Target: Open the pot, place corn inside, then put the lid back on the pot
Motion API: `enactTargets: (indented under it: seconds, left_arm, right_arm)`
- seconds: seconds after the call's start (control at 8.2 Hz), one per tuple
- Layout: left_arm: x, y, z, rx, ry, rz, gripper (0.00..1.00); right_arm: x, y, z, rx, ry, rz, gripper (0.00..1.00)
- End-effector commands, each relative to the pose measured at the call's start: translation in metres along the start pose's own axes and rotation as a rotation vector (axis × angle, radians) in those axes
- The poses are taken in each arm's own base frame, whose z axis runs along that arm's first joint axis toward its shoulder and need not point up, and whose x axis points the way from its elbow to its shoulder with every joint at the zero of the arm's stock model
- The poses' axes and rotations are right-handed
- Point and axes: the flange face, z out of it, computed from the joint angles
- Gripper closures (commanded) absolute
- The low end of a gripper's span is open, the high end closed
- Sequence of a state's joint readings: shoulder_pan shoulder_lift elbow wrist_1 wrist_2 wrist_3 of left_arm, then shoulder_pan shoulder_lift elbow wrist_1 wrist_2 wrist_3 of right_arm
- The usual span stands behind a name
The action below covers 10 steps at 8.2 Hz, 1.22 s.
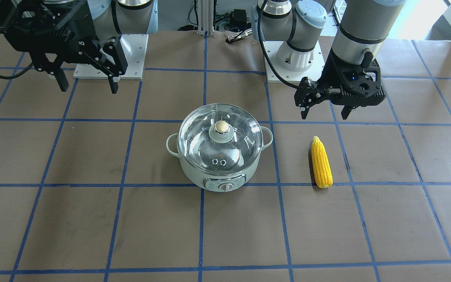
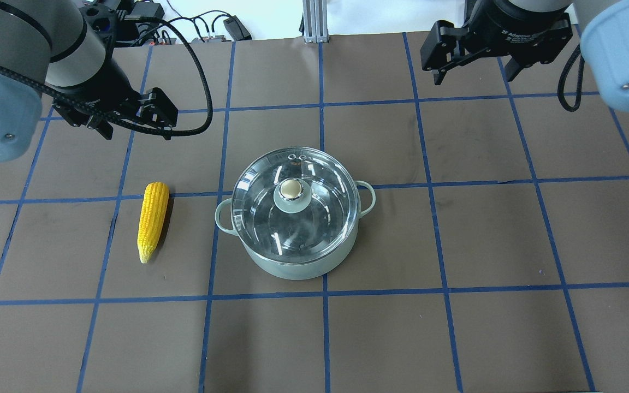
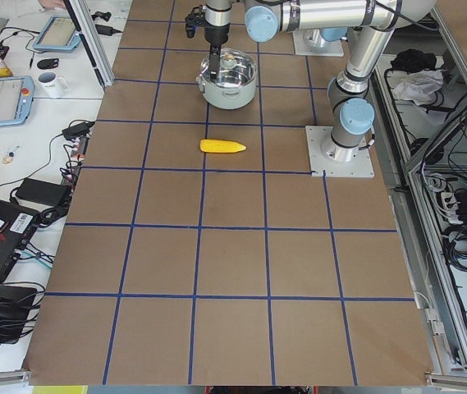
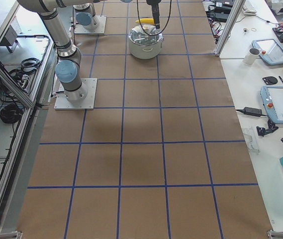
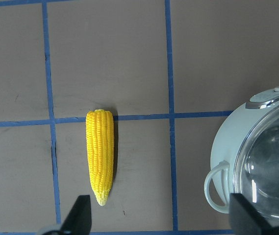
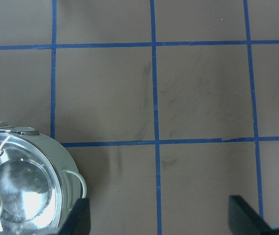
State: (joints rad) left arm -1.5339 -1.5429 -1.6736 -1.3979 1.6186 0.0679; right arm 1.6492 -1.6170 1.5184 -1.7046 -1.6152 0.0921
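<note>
The pot's round rim (image 1: 221, 174) is wider across than the length of the yellow corn (image 1: 322, 162), so the corn will lie fully inside when the robot lowers it in.
The mint-green pot (image 1: 194, 176) stands mid-table with the glass lid (image 1: 210, 147) shut on it, and it shows from above in the overhead view (image 2: 292, 268). The yellow corn (image 1: 321, 162) lies flat on the table, apart from the pot, on my left arm's side (image 2: 152, 218). My left gripper (image 1: 324, 113) hangs open and empty above the table just behind the corn; its wrist view shows the corn (image 5: 100, 154) and the pot's edge (image 5: 225, 147). My right gripper (image 1: 88, 84) is open and empty, high and to the right of the pot. Its wrist view shows the lid (image 6: 16, 181).
The table is brown paper (image 2: 456, 229) with a blue tape grid. The arm bases (image 1: 110, 58) stand at the robot's edge. Side benches hold tablets (image 3: 3, 103), a mug (image 3: 51, 82) and cables. The corn's tapered tip points toward the robot.
</note>
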Motion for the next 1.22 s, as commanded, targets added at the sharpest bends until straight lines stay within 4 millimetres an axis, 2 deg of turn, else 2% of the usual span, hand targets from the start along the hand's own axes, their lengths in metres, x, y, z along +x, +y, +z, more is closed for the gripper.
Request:
enactTargets:
  seconds: [0.0, 0.24, 0.37, 0.49, 0.61, 0.73, 0.85, 0.98, 1.1]
  left_arm:
    - [0.000, 0.001, 0.000, 0.000, -0.003, 0.001, 0.00]
    - [0.000, 0.000, 0.001, -0.001, 0.002, 0.016, 0.00]
    - [-0.006, -0.006, 0.010, -0.017, 0.004, 0.045, 0.00]
    - [-0.016, -0.026, 0.030, -0.009, -0.001, 0.069, 0.00]
    - [-0.038, -0.047, 0.044, 0.056, -0.017, 0.042, 0.00]
    - [-0.073, -0.058, 0.063, 0.048, -0.012, 0.052, 0.00]
    - [-0.108, -0.072, 0.093, 0.032, -0.015, 0.044, 0.00]
    - [-0.124, -0.083, 0.126, 0.001, -0.013, 0.060, 0.00]
    - [-0.129, -0.088, 0.159, -0.051, 0.005, 0.062, 0.00]
  right_arm:
    - [0.001, -0.002, -0.003, 0.012, 0.010, 0.001, 0.00]
    - [-0.002, 0.001, -0.001, 0.006, 0.003, 0.008, 0.00]
    - [-0.007, 0.002, 0.000, 0.004, -0.004, -0.001, 0.00]
    - [-0.008, 0.001, 0.005, -0.006, 0.004, -0.004, 0.00]
    - [-0.019, -0.004, 0.012, -0.011, -0.011, -0.018, 0.00]
    - [-0.046, -0.012, 0.026, 0.035, -0.015, -0.064, 0.00]
    - [-0.079, -0.007, 0.035, 0.038, -0.030, -0.105, 0.00]
    - [-0.103, -0.003, 0.051, 0.009, -0.037, -0.064, 0.00]
    - [-0.137, 0.009, 0.063, -0.008, -0.053, -0.016, 0.00]
